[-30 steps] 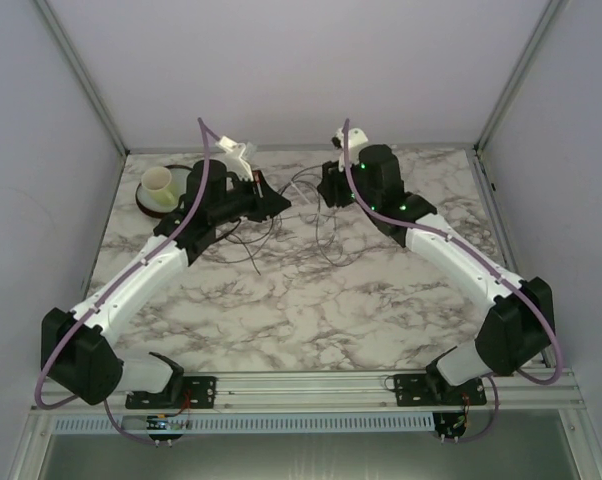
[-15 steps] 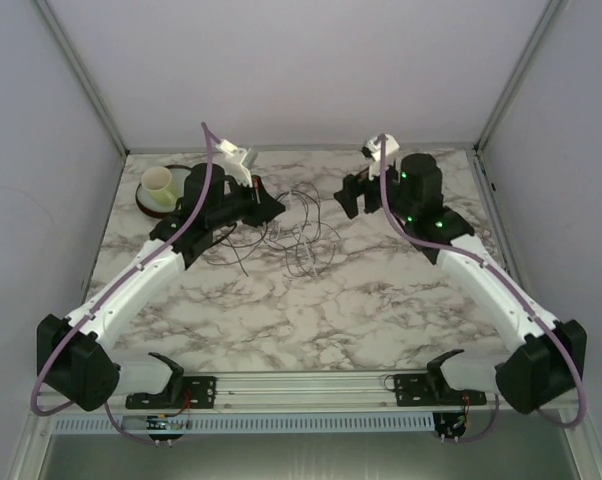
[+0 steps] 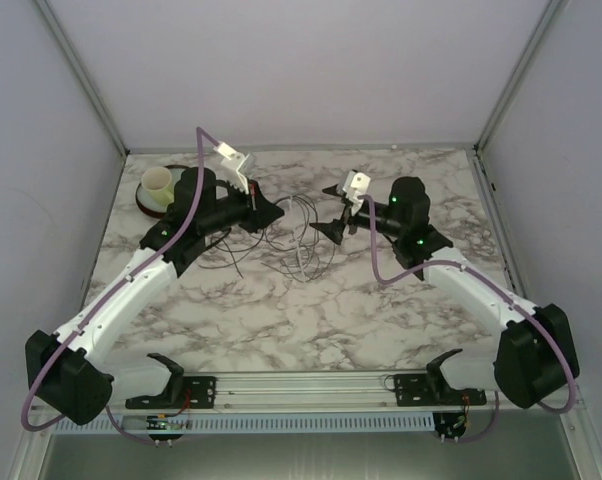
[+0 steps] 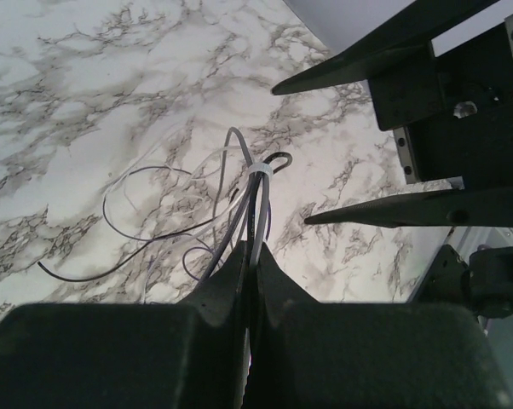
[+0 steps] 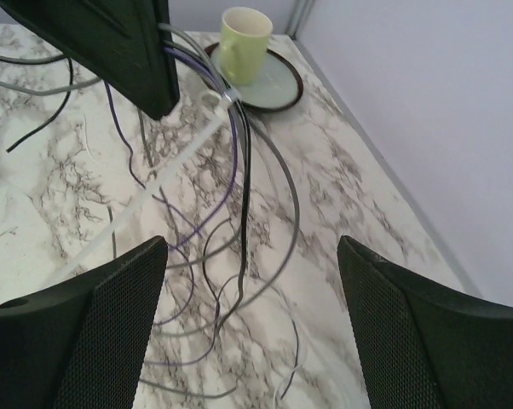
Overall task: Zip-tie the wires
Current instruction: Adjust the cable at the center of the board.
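Note:
The robot's left gripper is pinching the wires back from the zip tie, so the right gripper should hold their looped end point(image 4: 279, 158) while the left gripper takes a closer grip.
The wires point(image 3: 303, 245) lie as thin dark loops on the marble table point(image 3: 311, 310), gathered into a bundle at one end. My left gripper point(image 3: 277, 212) is shut on that bundle point(image 4: 255, 204), its tips point(image 4: 250, 251) pinching the strands. A white zip tie point(image 4: 258, 173) wraps the bundle just past the tips. In the right wrist view its long tail point(image 5: 158, 181) hangs down to the left over the wire loops point(image 5: 244, 196). My right gripper point(image 3: 331, 212) is open and empty, facing the bundle, its jaws point(image 5: 252, 281) spread wide over the loops without touching them.
A pale yellow cup point(image 3: 159, 184) stands on a dark saucer point(image 3: 151, 203) at the far left corner, also in the right wrist view point(image 5: 244, 38). Metal frame posts and lilac walls close in the table.
My right gripper drew back from the wires to the right, then swung in again nearer the front and turned, open, facing the bundle. My left gripper stayed shut on the wires and shifted slightly.

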You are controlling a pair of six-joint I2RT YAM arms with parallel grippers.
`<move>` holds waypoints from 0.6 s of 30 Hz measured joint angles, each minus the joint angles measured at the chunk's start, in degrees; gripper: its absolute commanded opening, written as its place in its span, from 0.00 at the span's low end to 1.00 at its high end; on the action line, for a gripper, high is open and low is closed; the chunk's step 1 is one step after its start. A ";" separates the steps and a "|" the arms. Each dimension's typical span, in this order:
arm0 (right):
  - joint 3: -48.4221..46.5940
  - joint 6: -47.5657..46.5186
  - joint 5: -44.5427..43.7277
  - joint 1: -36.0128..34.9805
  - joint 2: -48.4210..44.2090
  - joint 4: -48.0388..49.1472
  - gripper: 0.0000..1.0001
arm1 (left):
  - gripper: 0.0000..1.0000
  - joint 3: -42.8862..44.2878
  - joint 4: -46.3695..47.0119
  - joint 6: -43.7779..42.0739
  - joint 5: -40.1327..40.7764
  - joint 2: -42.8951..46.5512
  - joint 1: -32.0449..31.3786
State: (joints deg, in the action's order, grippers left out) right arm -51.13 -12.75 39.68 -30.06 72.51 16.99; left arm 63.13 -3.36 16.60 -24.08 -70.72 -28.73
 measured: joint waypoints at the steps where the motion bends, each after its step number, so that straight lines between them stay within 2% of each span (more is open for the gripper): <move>1: -0.52 -0.61 0.61 -0.50 0.94 0.39 0.81 | 0.00 0.00 0.00 -0.24 -0.26 0.07 0.00; 3: -1.73 -1.57 1.97 -1.29 2.62 1.05 0.84 | 0.00 -0.04 -0.02 -0.57 -0.63 0.07 0.00; 7: -3.67 -3.34 3.43 -2.64 4.31 1.49 0.83 | 0.00 -0.48 -0.26 -0.81 -1.40 0.09 0.00; 18: -7.82 -7.61 2.36 -3.67 8.44 0.00 0.70 | 0.00 -0.66 -0.57 -1.68 -3.15 0.37 0.00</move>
State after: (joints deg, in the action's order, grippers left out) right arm -58.96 -20.36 42.04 -33.74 80.95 16.99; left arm 62.48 -3.92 14.92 -27.22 -70.35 -28.73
